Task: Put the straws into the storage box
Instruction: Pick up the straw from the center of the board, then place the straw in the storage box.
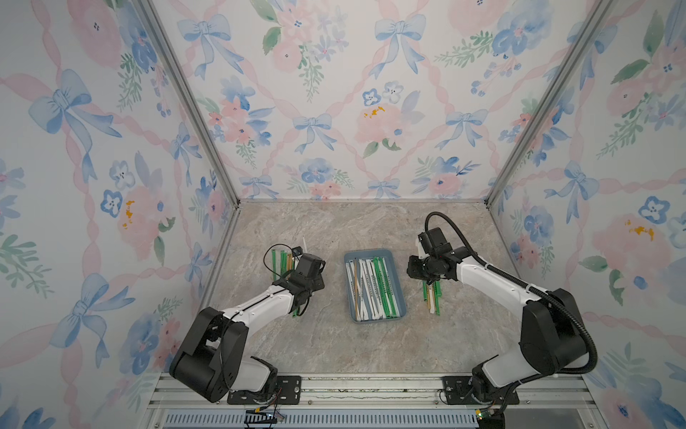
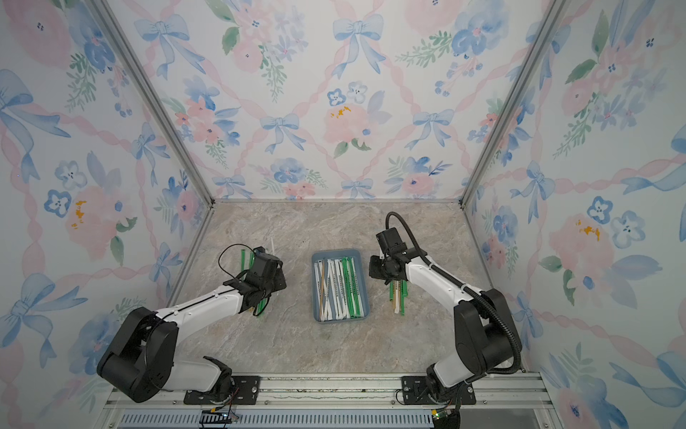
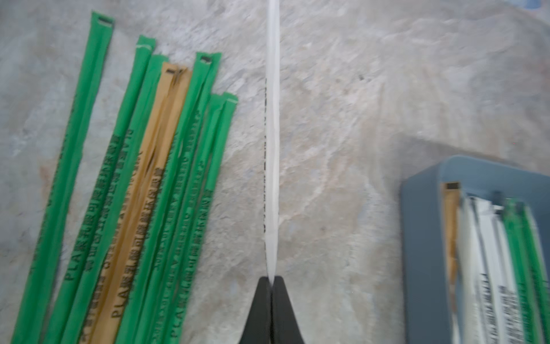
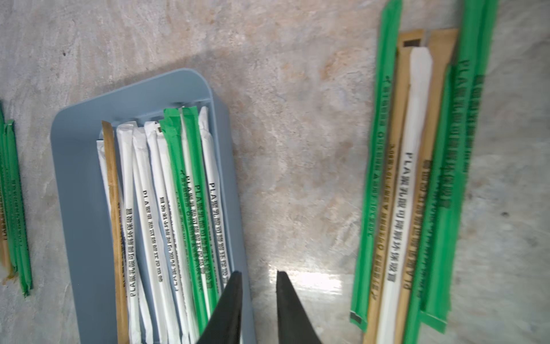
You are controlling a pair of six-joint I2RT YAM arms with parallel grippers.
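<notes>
The white straw (image 1: 304,244) is in line with the long side of the storage box, so the robot's left gripper should keep carrying it until it hangs over the straws inside (image 1: 366,286).
The blue-grey storage box (image 1: 375,252) lies mid-table and holds several white, green and tan straws (image 1: 373,289). A loose pile of green and tan straws (image 3: 148,193) lies left of it. My left gripper (image 3: 271,278) is beside that pile and shut on one white straw (image 3: 272,149), which runs straight out from the jaw tips. A second pile of straws (image 4: 416,178) lies right of the box. My right gripper (image 4: 259,272) hangs open over bare table between the box's right rim (image 4: 235,193) and that pile, with nothing between its fingers.
The marble-patterned tabletop (image 1: 334,345) is enclosed by floral walls on three sides, with metal corner posts (image 1: 193,111). Both arm bases stand on the aluminium rail (image 1: 371,386) at the front edge.
</notes>
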